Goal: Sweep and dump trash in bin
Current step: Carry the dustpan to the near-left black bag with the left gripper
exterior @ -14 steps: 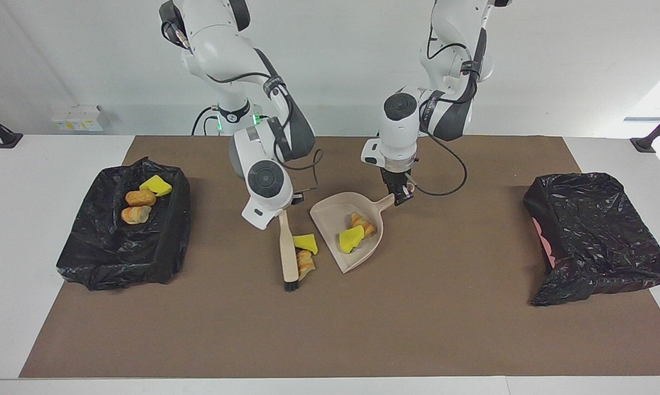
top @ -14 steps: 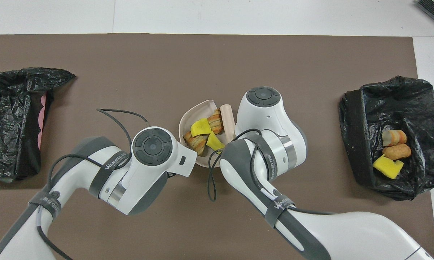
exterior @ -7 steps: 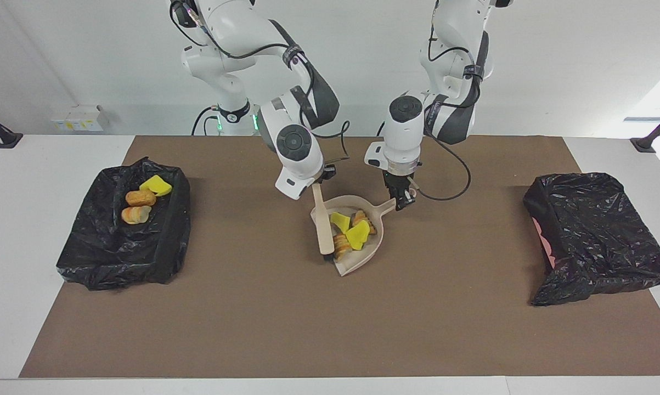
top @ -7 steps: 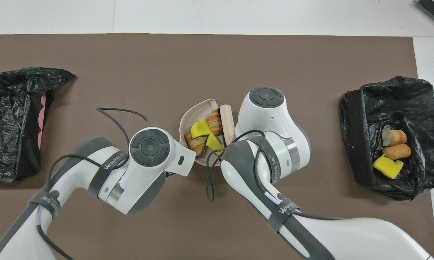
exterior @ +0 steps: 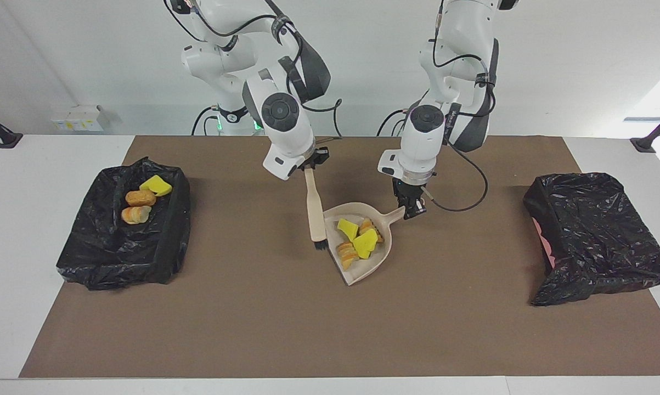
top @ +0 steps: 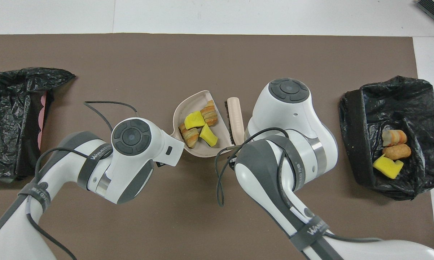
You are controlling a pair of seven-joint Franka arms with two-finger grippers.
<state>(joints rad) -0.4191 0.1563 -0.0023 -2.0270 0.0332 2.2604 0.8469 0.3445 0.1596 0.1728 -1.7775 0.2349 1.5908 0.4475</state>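
My right gripper should pull the brush back next until it rests on open mat, because the mat is clear and its trash is inside the beige dustpan.
The beige dustpan sits mid-table and holds several trash pieces: two yellow wedges and two tan lumps. My left gripper is shut on the dustpan's handle. My right gripper is shut on the beige brush, which hangs bristles down beside the pan, toward the right arm's end. The pan, its trash and the brush also show in the overhead view, where both grippers are hidden under their wrists. Three more trash pieces lie in the black-bagged bin at the right arm's end.
A second black-bagged bin lies at the left arm's end of the table, with a pink edge showing. Both bins sit on the brown mat. White table borders the mat.
The brush pushed the two loose pieces into the dustpan, then rose and drew back toward the right arm's end. The left gripper shifted the dustpan a little toward the left arm's end.
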